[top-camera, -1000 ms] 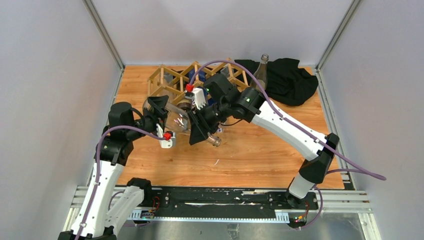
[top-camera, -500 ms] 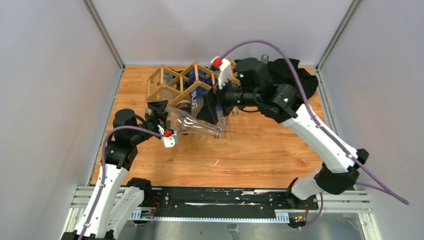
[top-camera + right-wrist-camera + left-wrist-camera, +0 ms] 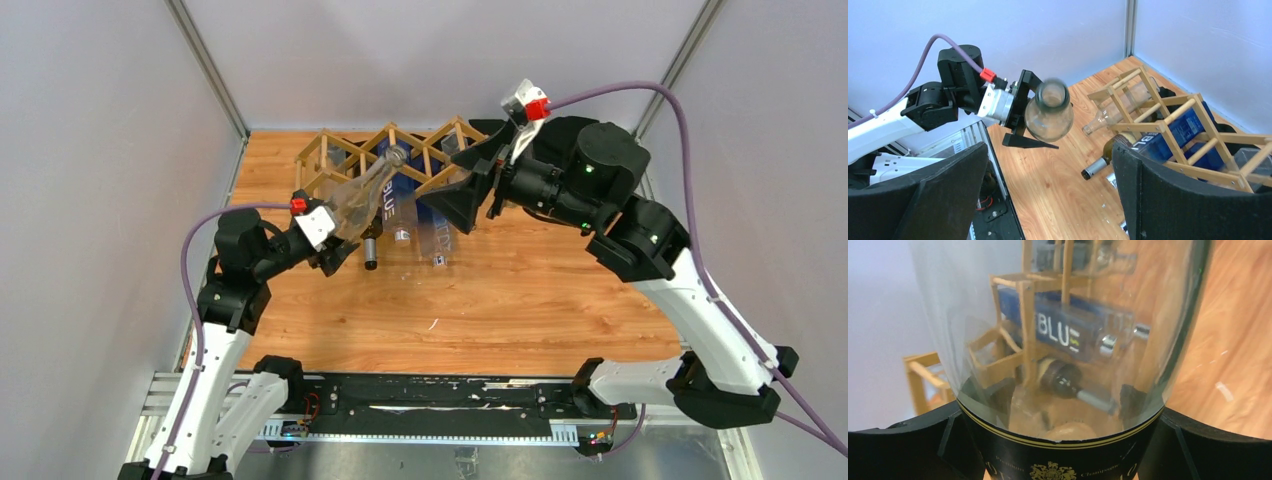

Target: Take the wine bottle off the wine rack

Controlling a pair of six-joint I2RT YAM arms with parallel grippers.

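Observation:
The clear bottle is held by its lower body (image 3: pixel 351 217) in my left gripper, far from the black cloth. My right gripper should take the bottle by its neck (image 3: pixel 388 166) and carry it to the black cloth.
A clear wine bottle (image 3: pixel 365 195) with a black label hangs tilted in the air, neck up towards the back, in front of the wooden wine rack (image 3: pixel 425 150). My left gripper (image 3: pixel 332 232) is shut on its lower body; in the left wrist view the glass (image 3: pixel 1058 340) fills the frame between both black fingers (image 3: pixel 903 450). My right gripper (image 3: pixel 470 190) is open and empty, raised over the rack's right end. From the right wrist view the held bottle (image 3: pixel 1048 115) faces me mouth-first, left of the rack (image 3: pixel 1168 115).
A blue bottle (image 3: pixel 402 198) lies in the rack. A dark bottle with a silver cap (image 3: pixel 370 250) and another clear one (image 3: pixel 437 238) stick out at the rack's front. A black cloth (image 3: pixel 600 170) lies at back right, partly behind my right arm. Grey walls enclose three sides.
My right gripper let go of the bottle's neck, opened and rose back to the right. My left arm turned the bottle neck-up, almost in place.

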